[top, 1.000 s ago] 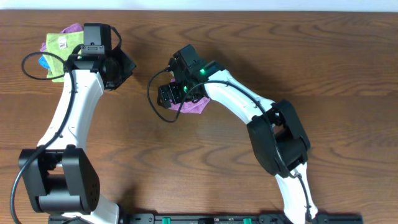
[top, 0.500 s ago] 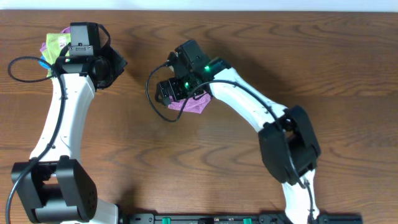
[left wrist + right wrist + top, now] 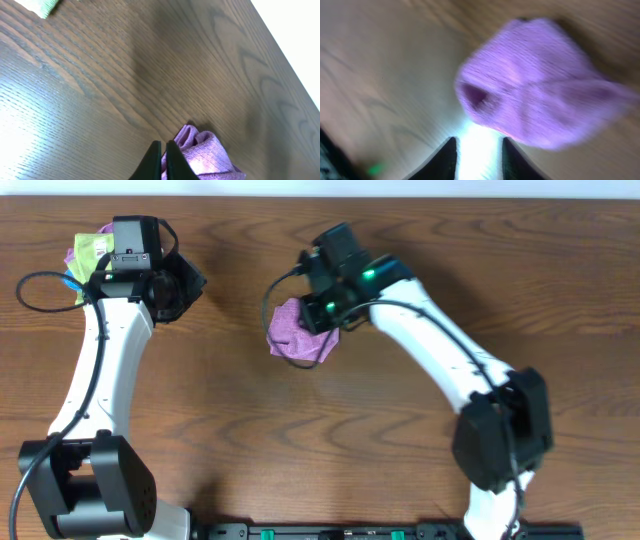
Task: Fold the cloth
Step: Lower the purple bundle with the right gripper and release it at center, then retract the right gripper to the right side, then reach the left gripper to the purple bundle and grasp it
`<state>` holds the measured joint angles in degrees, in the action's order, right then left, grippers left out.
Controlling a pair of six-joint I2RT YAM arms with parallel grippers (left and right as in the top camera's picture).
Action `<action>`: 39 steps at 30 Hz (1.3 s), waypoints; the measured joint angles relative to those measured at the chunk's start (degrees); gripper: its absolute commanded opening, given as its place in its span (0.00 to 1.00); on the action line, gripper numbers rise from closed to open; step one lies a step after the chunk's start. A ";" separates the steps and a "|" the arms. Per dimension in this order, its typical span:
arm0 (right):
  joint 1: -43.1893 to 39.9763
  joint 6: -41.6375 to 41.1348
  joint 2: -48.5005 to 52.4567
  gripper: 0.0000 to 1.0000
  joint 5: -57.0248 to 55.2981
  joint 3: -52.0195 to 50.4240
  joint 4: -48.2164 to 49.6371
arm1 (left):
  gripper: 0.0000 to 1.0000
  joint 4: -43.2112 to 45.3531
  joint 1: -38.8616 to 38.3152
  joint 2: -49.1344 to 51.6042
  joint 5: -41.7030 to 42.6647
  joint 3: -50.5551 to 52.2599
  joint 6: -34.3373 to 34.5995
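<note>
The lime-green cloth (image 3: 91, 253) is on my left gripper's side, a long way from my right gripper, so next my left gripper picks up the purple cloth (image 3: 290, 336) and brings it there.
The purple cloth (image 3: 298, 335) lies bunched in a small heap on the wooden table, left of centre in the overhead view. My right gripper (image 3: 325, 310) hovers just up and right of it, off the fabric. In the right wrist view the cloth (image 3: 535, 100) is blurred ahead of the right gripper (image 3: 479, 142), whose fingers stand a little apart with only bare table between them. My left gripper (image 3: 195, 283) is at the far left, well away from the cloth. From the left wrist view the cloth (image 3: 207, 157) shows beyond the left gripper (image 3: 162, 160), whose fingers (image 3: 154, 162) are pressed together and empty.
A lime-green cloth (image 3: 95, 248) sits at the table's back left corner with a bit of blue cloth (image 3: 70, 280) and some purple fabric (image 3: 73, 256) beside it. The green corner (image 3: 42, 5) also shows in the left wrist view. A black cable (image 3: 40, 292) loops off the left arm.
My right gripper has pulled back up and to the right off the cloth, leaving it on the table, and its jaws have narrowed. The left arm drew back to the left, then held still.
</note>
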<state>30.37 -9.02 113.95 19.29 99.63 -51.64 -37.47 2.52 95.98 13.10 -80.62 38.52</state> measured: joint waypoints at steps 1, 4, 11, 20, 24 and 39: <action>-0.90 1.03 -1.05 0.13 -0.85 0.00 -1.20 | 0.13 0.02 0.00 0.00 0.20 0.00 -0.09; -4.22 3.85 -5.16 0.10 -4.00 0.00 -4.79 | 0.15 -0.02 0.00 -0.11 1.27 0.00 0.02; -11.80 8.44 -14.36 0.10 -7.54 -3.72 -10.16 | 0.11 -3.08 0.00 -0.11 6.10 0.00 1.33; -21.35 9.22 -43.21 0.21 -7.06 -35.52 0.28 | 0.11 -8.28 -2.21 -0.22 10.73 0.00 3.82; -22.08 6.19 -57.18 0.27 -6.62 -46.49 3.63 | 0.13 -8.55 -5.55 -0.22 11.15 0.00 5.11; -23.93 -8.59 -72.76 0.99 -12.74 -60.17 4.83 | 0.85 -2.64 -10.29 -0.79 15.15 13.46 10.84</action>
<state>6.44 -17.61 41.19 6.55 39.46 -46.81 -40.12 -7.77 95.20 28.25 -67.16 49.36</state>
